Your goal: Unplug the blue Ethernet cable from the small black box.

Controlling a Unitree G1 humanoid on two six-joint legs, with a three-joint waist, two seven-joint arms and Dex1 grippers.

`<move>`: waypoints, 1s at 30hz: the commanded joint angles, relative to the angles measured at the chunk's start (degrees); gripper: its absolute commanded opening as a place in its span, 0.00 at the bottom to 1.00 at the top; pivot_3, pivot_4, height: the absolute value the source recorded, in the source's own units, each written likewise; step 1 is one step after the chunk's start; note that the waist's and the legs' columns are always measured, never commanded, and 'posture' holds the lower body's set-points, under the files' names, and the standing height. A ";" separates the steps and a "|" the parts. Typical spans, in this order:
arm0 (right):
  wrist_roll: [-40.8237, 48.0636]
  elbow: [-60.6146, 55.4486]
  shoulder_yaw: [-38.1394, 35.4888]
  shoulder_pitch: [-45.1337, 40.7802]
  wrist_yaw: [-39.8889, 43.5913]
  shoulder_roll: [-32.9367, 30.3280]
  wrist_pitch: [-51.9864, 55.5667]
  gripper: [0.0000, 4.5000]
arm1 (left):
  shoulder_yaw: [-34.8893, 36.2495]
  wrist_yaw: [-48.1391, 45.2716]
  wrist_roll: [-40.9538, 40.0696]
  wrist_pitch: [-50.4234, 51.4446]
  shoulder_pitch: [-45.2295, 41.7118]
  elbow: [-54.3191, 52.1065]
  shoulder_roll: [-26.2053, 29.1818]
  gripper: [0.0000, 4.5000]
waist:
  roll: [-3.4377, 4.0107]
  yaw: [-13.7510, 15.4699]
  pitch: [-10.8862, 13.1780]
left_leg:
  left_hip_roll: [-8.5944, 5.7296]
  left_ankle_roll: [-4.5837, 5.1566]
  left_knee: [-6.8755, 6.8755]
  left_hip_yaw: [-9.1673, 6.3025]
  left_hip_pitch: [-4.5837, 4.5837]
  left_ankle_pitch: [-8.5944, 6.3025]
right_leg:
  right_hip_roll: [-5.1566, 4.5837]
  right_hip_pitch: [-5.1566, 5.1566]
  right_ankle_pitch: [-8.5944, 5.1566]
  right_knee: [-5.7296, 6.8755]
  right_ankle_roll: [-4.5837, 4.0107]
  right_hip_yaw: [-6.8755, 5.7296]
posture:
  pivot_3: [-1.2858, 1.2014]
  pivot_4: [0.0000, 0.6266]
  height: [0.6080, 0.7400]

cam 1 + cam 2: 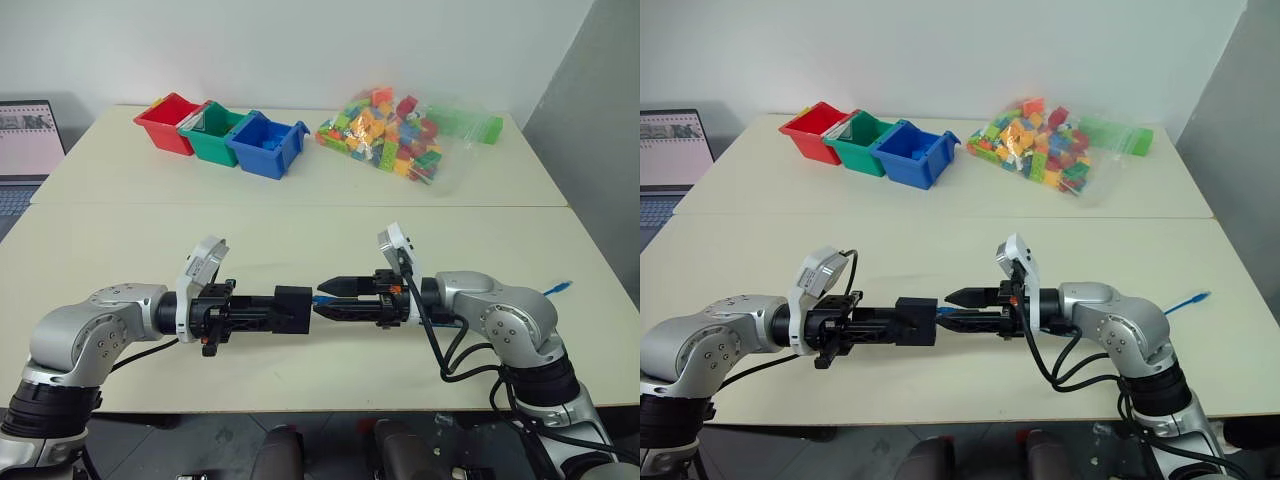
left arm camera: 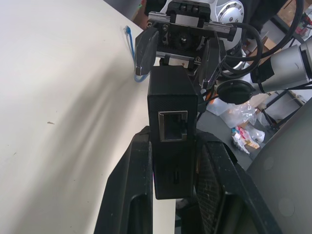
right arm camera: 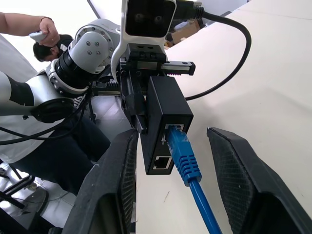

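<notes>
The plug (image 3: 184, 156) sits deep in the port (image 3: 173, 130). It will tip the small black box a little before it comes free when I pull.
My left gripper (image 1: 262, 309) is shut on the small black box (image 1: 293, 304) and holds it level above the table's front. In the left wrist view the box (image 2: 173, 109) sits between the two fingers (image 2: 127, 195), with an empty port facing the camera. The blue Ethernet cable (image 3: 183, 157) is plugged into the box (image 3: 165, 109). My right gripper (image 1: 322, 297) points at the box from the other side and is open; its fingers (image 3: 117, 175) flank the plug without touching it. The cable's far end (image 1: 558, 288) lies on the table at the right.
A red bin (image 1: 166, 122), a green bin (image 1: 216, 134) and a blue bin (image 1: 266, 145) stand in a row at the back left. A clear bag of coloured bricks (image 1: 392, 133) lies at the back. A laptop (image 1: 28, 140) sits far left. A person (image 3: 34, 34) shows behind the left arm.
</notes>
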 commanded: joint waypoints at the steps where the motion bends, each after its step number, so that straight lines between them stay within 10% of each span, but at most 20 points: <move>1: 1.29 -0.41 -0.66 -0.75 -0.13 0.28 0.14 0.53 | 1.55 -0.64 -0.81 -0.38 -0.68 -1.12 0.25 0.18 | 0.00 0.00 0.00 | 0.00 0.00 0.00 0.00 0.00 0.00 | 0.00 0.00 0.00 0.00 0.00 0.00 | 0.52 0.24 1.00; 15: 0.18 0.80 0.04 -1.64 0.73 -0.42 -0.70 0.53 | 1.59 -0.49 -0.73 -0.50 -0.86 -0.95 0.16 0.18 | 0.00 -0.02 0.00 | 0.00 0.00 0.00 0.00 -0.01 0.00 | 0.00 -0.01 0.00 -0.01 0.01 0.00 | 0.52 0.24 1.00; 26: -1.24 0.72 1.40 -1.82 2.16 -1.61 -2.52 0.02 | 1.50 -0.13 -1.06 -0.24 -1.26 -0.66 -0.27 0.18 | 0.00 -0.07 0.00 | 0.00 0.00 -0.01 0.00 -0.01 0.00 | 0.00 -0.01 -0.01 -0.02 0.01 0.00 | 0.52 0.24 1.00; 30: -1.49 0.68 1.72 -1.88 2.57 -1.84 -2.87 0.02 | 1.45 -0.10 -1.23 -0.11 -1.40 -0.53 -0.43 0.18 | 0.00 -0.09 0.00 | 0.00 0.00 -0.01 0.00 -0.02 0.00 | 0.00 -0.01 -0.01 -0.03 0.01 0.00 | 0.52 0.24 1.00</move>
